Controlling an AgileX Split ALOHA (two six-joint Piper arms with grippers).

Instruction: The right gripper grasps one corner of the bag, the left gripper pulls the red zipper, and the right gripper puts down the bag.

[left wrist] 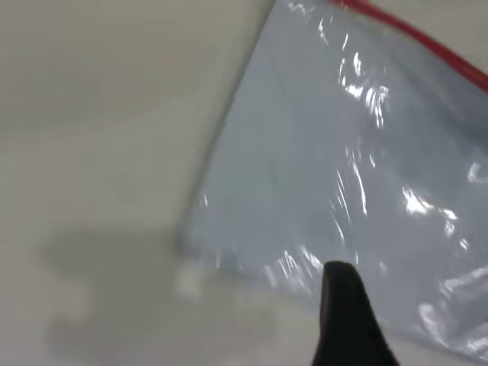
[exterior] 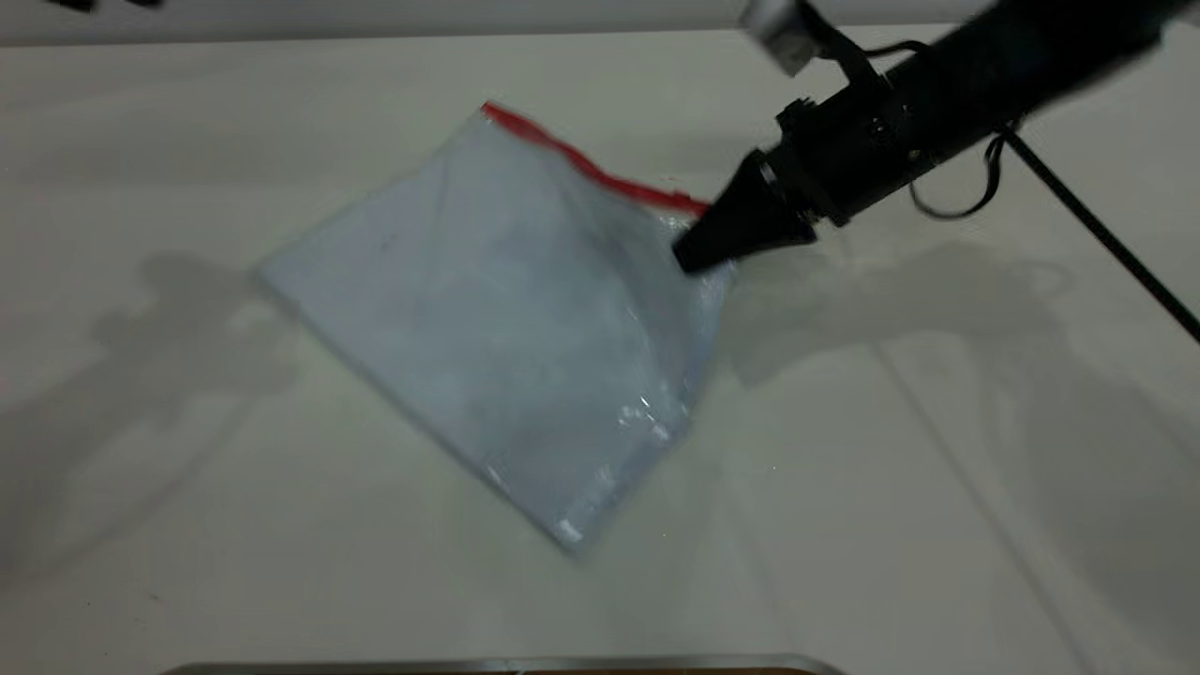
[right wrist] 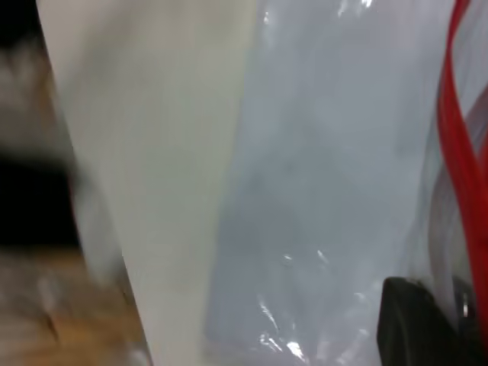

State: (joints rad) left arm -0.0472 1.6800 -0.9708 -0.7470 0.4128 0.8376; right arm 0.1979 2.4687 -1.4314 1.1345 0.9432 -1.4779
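The bag slants, the red zipper's held end (exterior: 682,202) far from my left gripper, so my right gripper should first swing that bag corner toward the table's far edge (exterior: 630,40).
The clear bag (exterior: 487,309) with pale sheets inside lies slanted on the white table (exterior: 937,469). Its red zipper (exterior: 581,164) runs along the far edge. My right gripper (exterior: 689,255) is shut on the bag's corner (exterior: 701,214) where the red strip ends and holds that corner raised, so the bag tents up. In the right wrist view its black fingers (right wrist: 415,320) pinch the plastic beside the red zipper (right wrist: 461,152). My left gripper (left wrist: 347,305) just shows at the top left edge of the exterior view. In its wrist view it is held high, near a plain edge of the bag (left wrist: 343,152), far from the red zipper (left wrist: 412,34).
The right arm's black cable (exterior: 1097,225) trails over the table at the right. A metal strip (exterior: 487,664) runs along the table's near edge. Bare table lies to the left and front of the bag.
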